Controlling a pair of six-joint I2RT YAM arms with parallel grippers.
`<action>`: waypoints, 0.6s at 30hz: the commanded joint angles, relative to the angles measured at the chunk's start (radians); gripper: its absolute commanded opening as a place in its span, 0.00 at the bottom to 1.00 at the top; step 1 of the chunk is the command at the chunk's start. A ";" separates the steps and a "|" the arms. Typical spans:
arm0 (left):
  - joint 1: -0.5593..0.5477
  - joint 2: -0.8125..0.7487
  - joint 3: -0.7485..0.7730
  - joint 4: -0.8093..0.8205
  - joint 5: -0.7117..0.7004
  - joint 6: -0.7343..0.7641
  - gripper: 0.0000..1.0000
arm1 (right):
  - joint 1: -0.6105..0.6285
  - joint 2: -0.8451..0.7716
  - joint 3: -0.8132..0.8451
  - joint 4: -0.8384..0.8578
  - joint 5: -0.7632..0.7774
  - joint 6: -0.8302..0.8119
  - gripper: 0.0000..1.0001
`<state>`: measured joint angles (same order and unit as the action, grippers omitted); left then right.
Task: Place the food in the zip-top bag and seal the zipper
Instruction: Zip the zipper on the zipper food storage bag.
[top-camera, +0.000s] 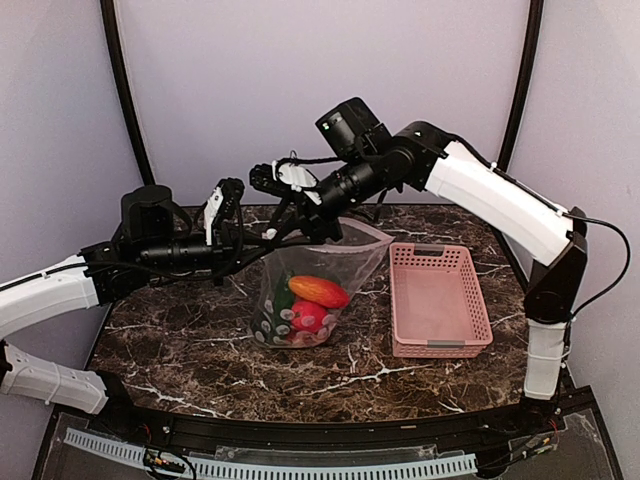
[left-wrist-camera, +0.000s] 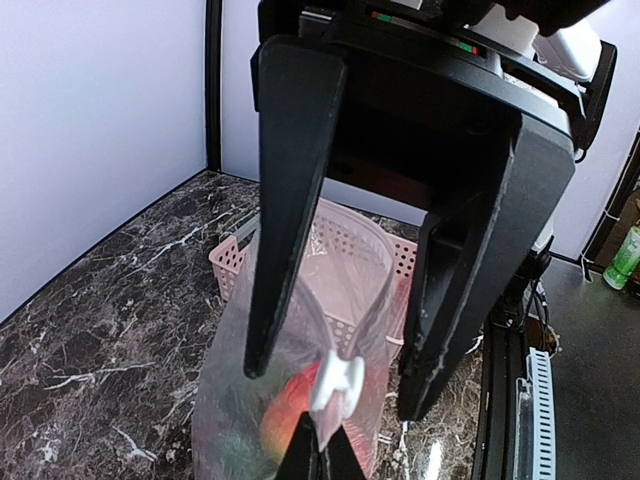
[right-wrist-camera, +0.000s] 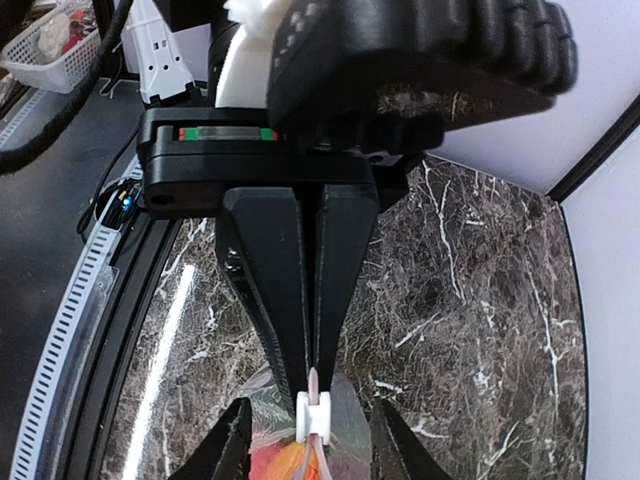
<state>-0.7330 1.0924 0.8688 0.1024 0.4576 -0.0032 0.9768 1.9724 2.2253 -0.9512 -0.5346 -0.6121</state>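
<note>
The zipper is pinched in my left gripper close against the slider, so next my left gripper lets go and takes hold of the zipper's end again once my right gripper grips the slider.
The zip-top bag stands upright at the table's middle with the food inside: an orange-red oval, a red piece and a green piece. My left gripper is shut on the end of the zipper at the bag's left corner, just behind the white slider. My right gripper is open, one finger on each side of the slider, not touching it. Beyond the slider the zipper's two sides spread apart and the mouth gapes.
A pink basket stands right of the bag, close to it, and shows behind the bag in the left wrist view. Both arms meet above the bag's left end. Walls close the table at the back and sides.
</note>
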 joint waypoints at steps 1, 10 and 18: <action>-0.002 -0.033 0.030 0.000 0.016 0.025 0.01 | 0.009 0.006 0.029 -0.010 -0.015 0.013 0.32; -0.006 -0.026 0.024 0.004 0.013 0.022 0.01 | 0.009 0.000 0.020 -0.007 -0.005 0.018 0.05; -0.011 -0.012 0.015 0.060 0.063 0.026 0.14 | 0.008 -0.006 0.024 -0.004 -0.011 0.022 0.02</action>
<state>-0.7372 1.0916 0.8688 0.1143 0.4805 0.0116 0.9787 1.9732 2.2269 -0.9546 -0.5354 -0.5968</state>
